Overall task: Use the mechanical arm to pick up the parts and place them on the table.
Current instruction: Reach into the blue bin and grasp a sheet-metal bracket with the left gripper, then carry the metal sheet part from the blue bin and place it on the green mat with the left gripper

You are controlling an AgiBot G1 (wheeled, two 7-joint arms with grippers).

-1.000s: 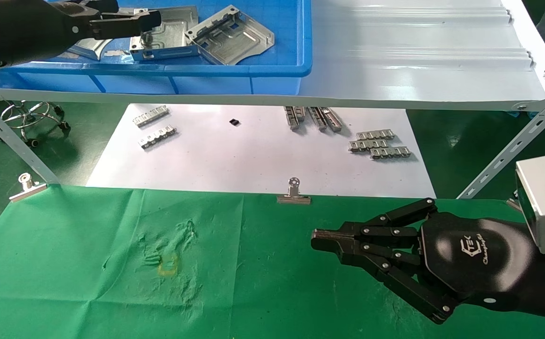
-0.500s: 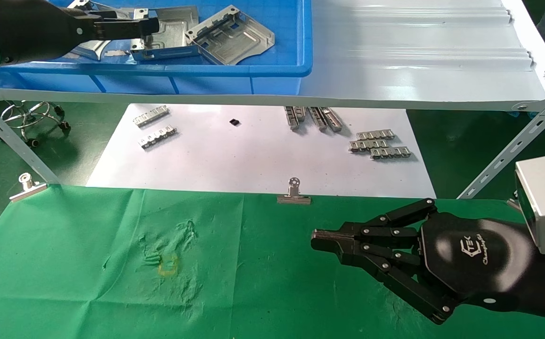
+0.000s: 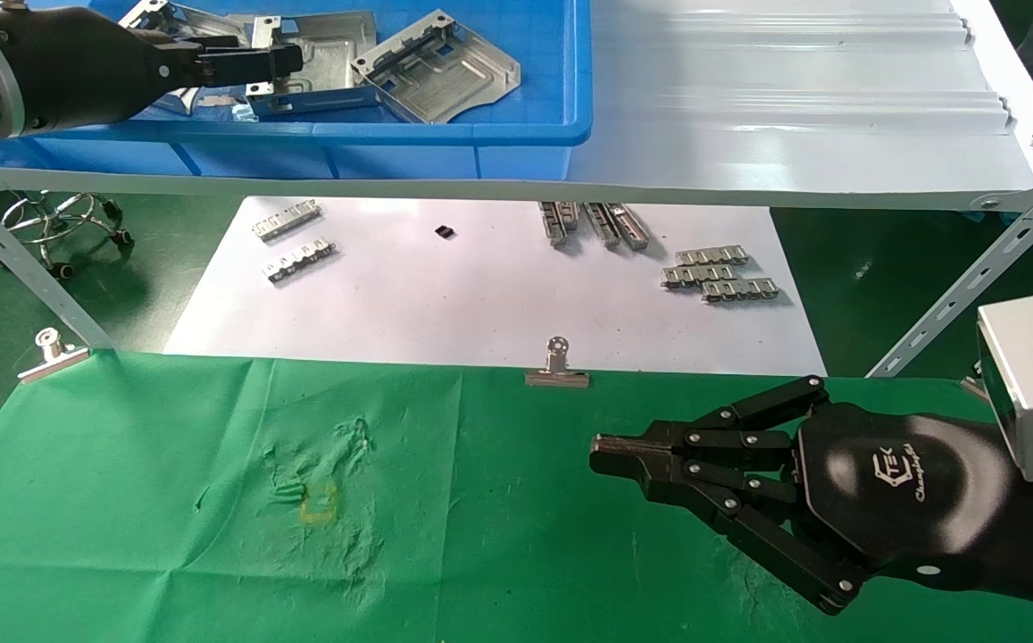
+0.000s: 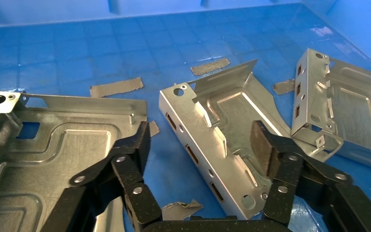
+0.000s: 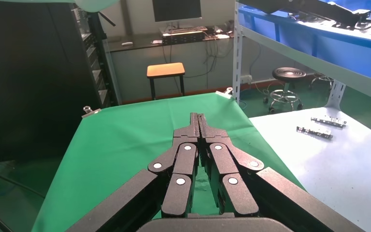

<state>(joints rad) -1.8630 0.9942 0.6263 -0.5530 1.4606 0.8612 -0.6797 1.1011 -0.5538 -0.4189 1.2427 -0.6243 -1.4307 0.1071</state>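
Observation:
The middle part's corner (image 4: 327, 149) can be seen in front of the edge of the neighbouring part, so only the middle part will come free when the robot lifts it.
Several silver parts lie in the blue bin (image 3: 445, 134) on the shelf. My left gripper (image 3: 291, 61) reaches into the bin from the left and is open. In the left wrist view my left gripper (image 4: 201, 137) straddles the middle part (image 4: 222, 121): one finger (image 4: 140, 140) is over the blue floor beside its perforated folded edge, the other (image 4: 263, 145) is over its ribbed face. Another part (image 4: 43, 150) lies to one side and a third (image 4: 348, 111) to the other. My right gripper (image 3: 601, 451) is shut and empty, parked high over the green table (image 3: 168, 500); it also shows in the right wrist view (image 5: 198, 117).
The bin stands on a pale grey shelf (image 3: 793, 116) with angled metal legs (image 3: 962, 286). Below it a white sheet (image 3: 480, 295) carries small toothed strips (image 3: 717, 272). Binder clips (image 3: 557, 366) hold the cloth's far edge. Torn tape scraps (image 4: 116, 87) lie on the bin floor.
My left gripper has sunk lower into the bin, closer to the parts. The right arm has not moved.

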